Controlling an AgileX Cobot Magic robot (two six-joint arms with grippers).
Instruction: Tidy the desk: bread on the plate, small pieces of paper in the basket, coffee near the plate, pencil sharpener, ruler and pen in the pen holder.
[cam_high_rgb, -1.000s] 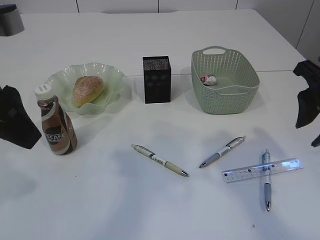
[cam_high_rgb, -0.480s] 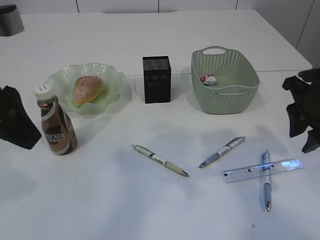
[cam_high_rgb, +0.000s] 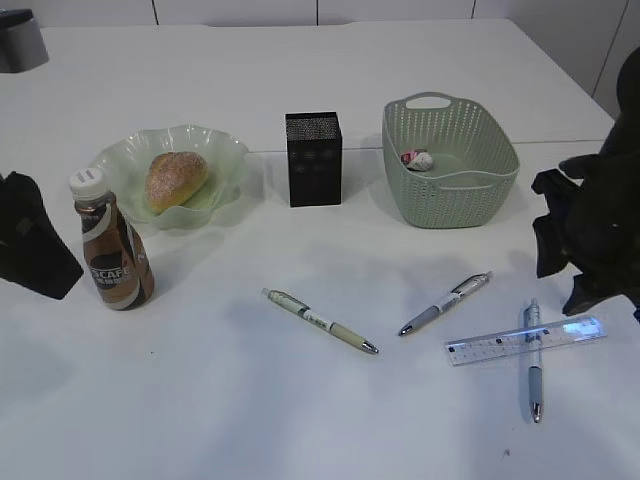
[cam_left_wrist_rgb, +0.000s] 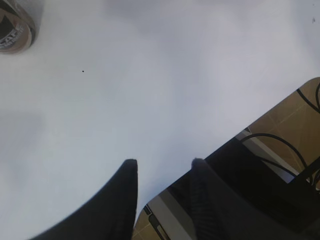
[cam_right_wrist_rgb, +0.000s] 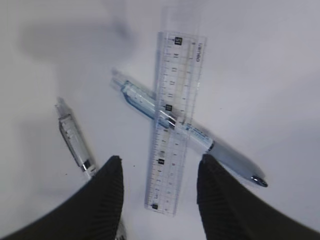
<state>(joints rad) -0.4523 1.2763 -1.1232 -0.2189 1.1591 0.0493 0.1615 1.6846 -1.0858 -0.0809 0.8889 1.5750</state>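
The ruler lies at a slant to my right gripper's fingers and the blue pen lies across the ruler's middle (cam_high_rgb: 533, 340), so I should turn square and grab the ruler's printed-name end (cam_high_rgb: 593, 327).
The bread (cam_high_rgb: 176, 178) lies in the wavy green plate (cam_high_rgb: 222, 148), and the coffee (cam_high_rgb: 112, 250) stands just in front of it. Behind the middle stand the black pen holder (cam_high_rgb: 313, 158) and the basket (cam_high_rgb: 455, 190), which holds a crumpled paper (cam_high_rgb: 417, 159). The clear ruler (cam_high_rgb: 500, 346) (cam_right_wrist_rgb: 172, 125) and a blue pen (cam_high_rgb: 533, 370) (cam_right_wrist_rgb: 225, 157) lie crossed at the front right. My right gripper (cam_high_rgb: 565, 275) (cam_right_wrist_rgb: 160, 165) hovers open over the ruler's near end. My left gripper (cam_high_rgb: 30, 245) (cam_left_wrist_rgb: 164, 162) is open and empty at the left edge. No pencil sharpener is in view.
A beige pen (cam_high_rgb: 320, 321) and a grey-blue pen (cam_high_rgb: 445, 303) (cam_right_wrist_rgb: 74, 136) lie in the front middle of the desk (cam_high_rgb: 200, 400). The desk's front edge, with cables and floor beyond it (cam_left_wrist_rgb: 280, 130), shows under the left gripper. The coffee's base (cam_left_wrist_rgb: 15, 30) is nearby.
My right arm has come in from the right edge, leftward and lower, to above the ruler and blue pen. The left arm and all objects stay put.
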